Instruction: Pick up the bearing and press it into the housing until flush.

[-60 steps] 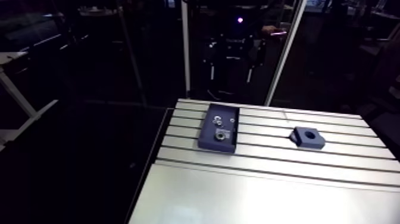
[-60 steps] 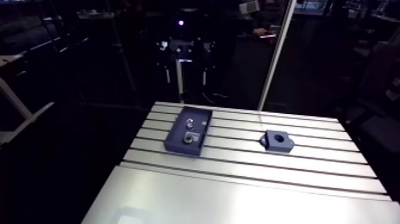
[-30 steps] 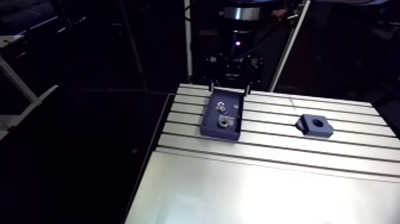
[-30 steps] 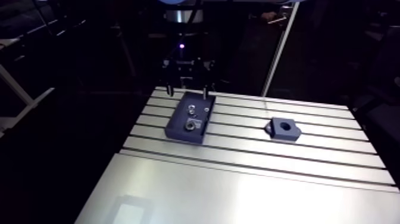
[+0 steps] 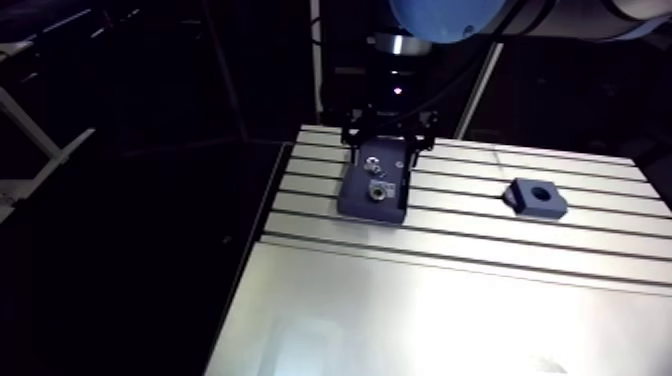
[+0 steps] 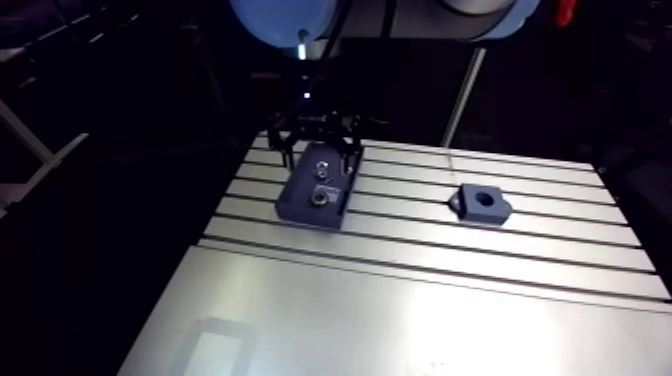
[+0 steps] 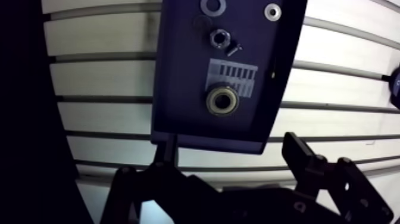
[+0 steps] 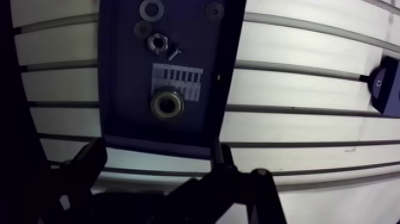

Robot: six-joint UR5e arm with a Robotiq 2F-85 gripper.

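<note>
The bearing (image 7: 222, 100) looks about as wide as the housing's round hole (image 5: 541, 193), so the bearing will stick out at first when the robot's gripper pushes it in.
A dark blue tray (image 7: 178, 89) lies on the slotted table (image 5: 450, 300). The bearing (image 7: 222, 101), a metal ring with a dark bore, rests flat on the tray floor beside a barcode label (image 7: 236, 75). My gripper (image 7: 229, 152) hangs open over the tray's end, and the bearing lies just ahead of its fingers. One dark fingertip (image 7: 166, 146) sits at a tray corner and the other stands outside the opposite wall. The housing (image 5: 536, 198), a dark blue block with a round hole, sits well to the right of the tray and just shows in the wrist view.
A nut (image 7: 219, 39), a small screw (image 7: 236, 49) and three washers (image 7: 212, 6) lie in the tray beyond the bearing. The table's left edge (image 5: 250, 260) drops off close beside the tray. A smooth plate (image 5: 430, 320) covers the near part of the table.
The camera has shifted with the arm. The gripper has come from behind the table's far edge down over the tray's far end. Tray, bearing and housing have stayed put.
</note>
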